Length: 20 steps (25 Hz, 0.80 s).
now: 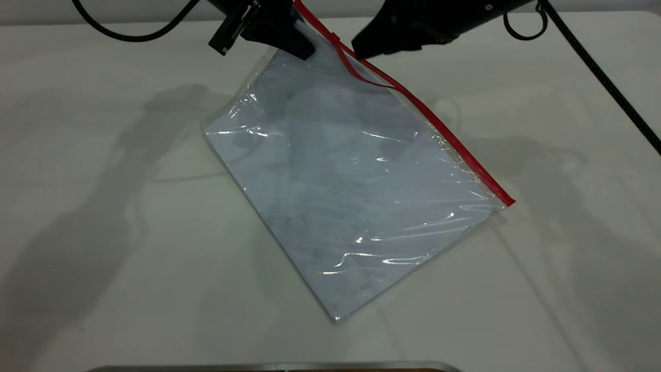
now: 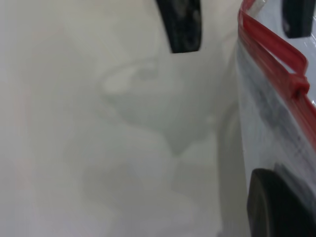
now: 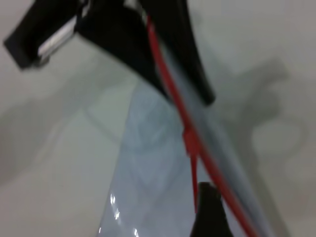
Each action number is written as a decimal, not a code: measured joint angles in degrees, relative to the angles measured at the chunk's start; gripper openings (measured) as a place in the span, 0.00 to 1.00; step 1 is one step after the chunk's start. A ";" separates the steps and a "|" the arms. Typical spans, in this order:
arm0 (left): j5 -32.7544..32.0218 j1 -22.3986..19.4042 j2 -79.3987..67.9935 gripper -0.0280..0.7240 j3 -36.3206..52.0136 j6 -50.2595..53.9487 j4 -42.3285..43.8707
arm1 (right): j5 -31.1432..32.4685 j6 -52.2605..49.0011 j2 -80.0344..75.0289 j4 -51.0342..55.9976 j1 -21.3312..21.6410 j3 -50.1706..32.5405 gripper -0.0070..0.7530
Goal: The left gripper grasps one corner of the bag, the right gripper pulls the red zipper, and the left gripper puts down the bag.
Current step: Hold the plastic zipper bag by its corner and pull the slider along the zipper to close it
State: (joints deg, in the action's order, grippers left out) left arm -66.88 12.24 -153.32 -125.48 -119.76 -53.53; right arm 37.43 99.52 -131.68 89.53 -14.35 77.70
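I expect the slider tab [image 1: 335,39], once I pull it, to move to the zipper's lower end and shut the red zipper, because its halves gape [image 1: 365,71] below the slider tab.
The bag [image 1: 351,186], clear with white paper inside, hangs tilted, its low corner on the table. My left gripper [image 1: 297,39] is shut on the corner of the bag at the top edge of the exterior view; the corner's tip is hidden. Its finger [image 2: 276,207] presses the plastic. The red zipper [image 1: 444,132] runs down the right edge, and its halves gape just below the slider tab [image 1: 334,37]. The tab also shows in the left wrist view [image 2: 298,84] and the right wrist view [image 3: 190,140]. My right gripper [image 1: 364,50] is open, its fingers astride the strip beside the tab.
The white table [image 1: 103,232] lies all around the bag. A metal edge [image 1: 268,367] runs along the table's near side. Black cables [image 1: 609,88] hang from both arms at the far side.
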 joint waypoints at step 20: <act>0.06 1.60 0.00 0.11 0.00 9.63 -2.72 | 4.31 4.47 -0.06 4.17 0.00 0.06 0.74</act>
State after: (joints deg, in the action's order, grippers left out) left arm -66.82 13.84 -153.32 -125.48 -110.13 -56.25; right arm 41.74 103.99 -131.75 93.70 -14.35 77.76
